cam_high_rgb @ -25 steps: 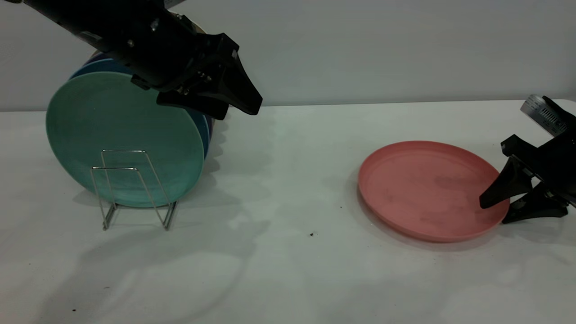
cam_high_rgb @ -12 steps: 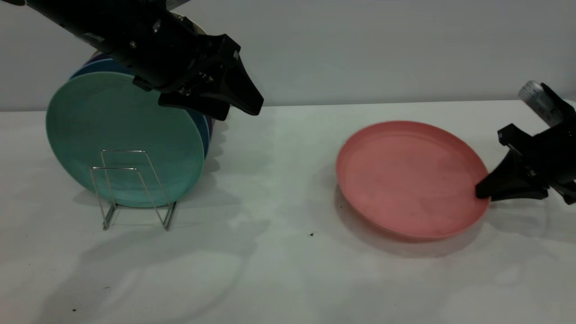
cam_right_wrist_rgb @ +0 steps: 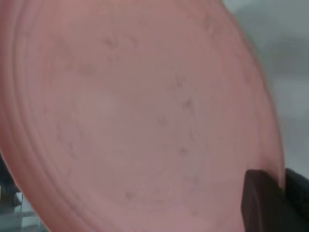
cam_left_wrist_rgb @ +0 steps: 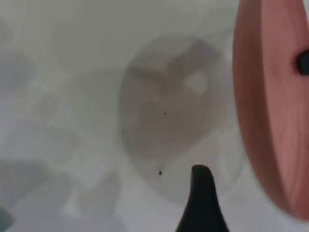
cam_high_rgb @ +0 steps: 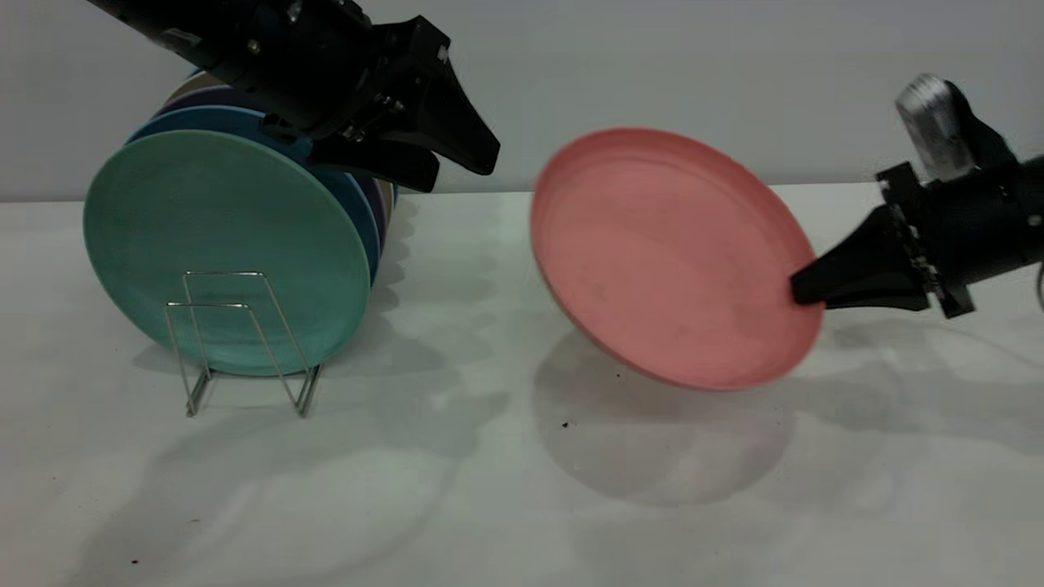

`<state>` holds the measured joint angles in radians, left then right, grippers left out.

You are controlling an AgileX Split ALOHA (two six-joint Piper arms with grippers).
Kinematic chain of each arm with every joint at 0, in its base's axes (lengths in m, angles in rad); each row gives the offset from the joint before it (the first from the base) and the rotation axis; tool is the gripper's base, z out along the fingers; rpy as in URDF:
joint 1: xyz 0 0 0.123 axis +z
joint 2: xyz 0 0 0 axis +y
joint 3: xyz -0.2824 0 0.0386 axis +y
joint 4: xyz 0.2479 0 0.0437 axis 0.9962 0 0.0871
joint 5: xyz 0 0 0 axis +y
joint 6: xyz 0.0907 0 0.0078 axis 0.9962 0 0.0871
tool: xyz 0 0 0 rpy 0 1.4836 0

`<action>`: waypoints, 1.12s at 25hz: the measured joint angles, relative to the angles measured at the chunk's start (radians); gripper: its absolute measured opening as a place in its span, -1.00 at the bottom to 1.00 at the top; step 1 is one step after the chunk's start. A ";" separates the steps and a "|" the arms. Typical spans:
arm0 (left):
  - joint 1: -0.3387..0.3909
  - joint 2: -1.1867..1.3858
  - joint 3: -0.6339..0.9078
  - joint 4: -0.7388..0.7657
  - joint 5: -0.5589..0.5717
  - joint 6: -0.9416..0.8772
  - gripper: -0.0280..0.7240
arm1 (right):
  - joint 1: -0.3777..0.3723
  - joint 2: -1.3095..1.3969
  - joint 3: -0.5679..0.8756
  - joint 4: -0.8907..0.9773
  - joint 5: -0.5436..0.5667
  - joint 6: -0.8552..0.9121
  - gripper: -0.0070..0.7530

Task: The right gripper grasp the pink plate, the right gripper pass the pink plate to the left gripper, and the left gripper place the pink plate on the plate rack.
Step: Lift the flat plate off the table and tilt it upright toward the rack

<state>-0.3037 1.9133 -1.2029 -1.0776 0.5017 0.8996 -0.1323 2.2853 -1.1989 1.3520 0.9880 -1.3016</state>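
The robot's right gripper is holding the pink plate by the rim [cam_high_rgb: 818, 321] far from the plate rack, so next the left gripper grips the plate's opposite rim [cam_high_rgb: 541, 204] and then carries the plate to the rack.
The pink plate [cam_high_rgb: 669, 253] hangs in the air above the table, tilted steeply with its hollow side facing the camera. My right gripper [cam_high_rgb: 803, 292] is shut on its right rim. In the right wrist view the plate [cam_right_wrist_rgb: 135, 121] fills the picture and its rim sits between my fingers [cam_right_wrist_rgb: 263, 203]. My left gripper [cam_high_rgb: 465, 171] is open and empty, up to the left of the plate and above the racked plates. In the left wrist view the plate [cam_left_wrist_rgb: 275, 106] shows edge-on beyond one fingertip [cam_left_wrist_rgb: 203, 193]. The plate rack [cam_high_rgb: 224, 275] stands at the left.
A teal-green plate [cam_high_rgb: 204, 236] stands upright in the rack, with blue and darker plates [cam_high_rgb: 245, 122] stacked behind it. The front wire loops of the rack hold nothing. The plate's shadow [cam_high_rgb: 661, 440] lies on the white table [cam_high_rgb: 489, 505].
My right gripper closed on the plate's rim, lifted it off the table and swung it up and left, tilting it. My left gripper rose slightly and moved a little right.
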 joint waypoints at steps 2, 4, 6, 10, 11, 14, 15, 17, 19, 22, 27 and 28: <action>-0.015 0.000 0.000 -0.018 0.000 0.005 0.64 | 0.030 -0.001 0.000 0.000 0.000 -0.006 -0.94; -0.034 0.000 0.000 -0.025 -0.001 0.014 0.64 | 0.058 -0.001 0.000 0.003 0.002 -0.014 -0.94; -0.045 0.003 0.000 -0.026 -0.001 0.018 0.63 | 0.073 -0.001 0.000 0.017 0.015 -0.027 -0.94; -0.049 0.012 0.000 -0.026 -0.011 0.018 0.57 | 0.071 -0.001 0.000 0.051 0.037 -0.053 -0.94; -0.049 0.012 0.000 -0.026 -0.011 0.018 0.55 | 0.069 -0.003 0.000 0.056 0.048 -0.056 -0.94; -0.046 0.010 0.000 -0.026 -0.001 0.018 0.52 | 0.067 -0.006 0.000 0.049 0.071 -0.067 -0.94; -0.041 0.006 0.000 -0.026 0.007 0.018 0.52 | 0.066 -0.008 0.000 0.044 0.071 -0.069 -0.94; -0.032 -0.007 -0.005 -0.022 0.015 0.018 0.51 | 0.065 -0.012 0.000 0.040 0.071 -0.070 -0.94; -0.024 -0.013 -0.010 -0.015 0.015 0.018 0.51 | 0.065 -0.018 0.000 0.041 0.072 -0.070 -0.94; -0.027 -0.003 -0.011 -0.014 0.013 0.018 0.51 | 0.065 -0.021 0.000 0.051 0.083 -0.073 -0.94; -0.060 0.041 -0.011 -0.060 -0.005 0.018 0.39 | 0.065 -0.021 0.000 0.056 0.095 -0.077 -0.94; -0.061 0.045 -0.011 -0.069 -0.007 0.018 0.32 | 0.065 -0.021 0.000 0.056 0.097 -0.077 -0.94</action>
<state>-0.3648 1.9580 -1.2138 -1.1463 0.4943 0.9180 -0.0672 2.2645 -1.1989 1.4080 1.0848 -1.3786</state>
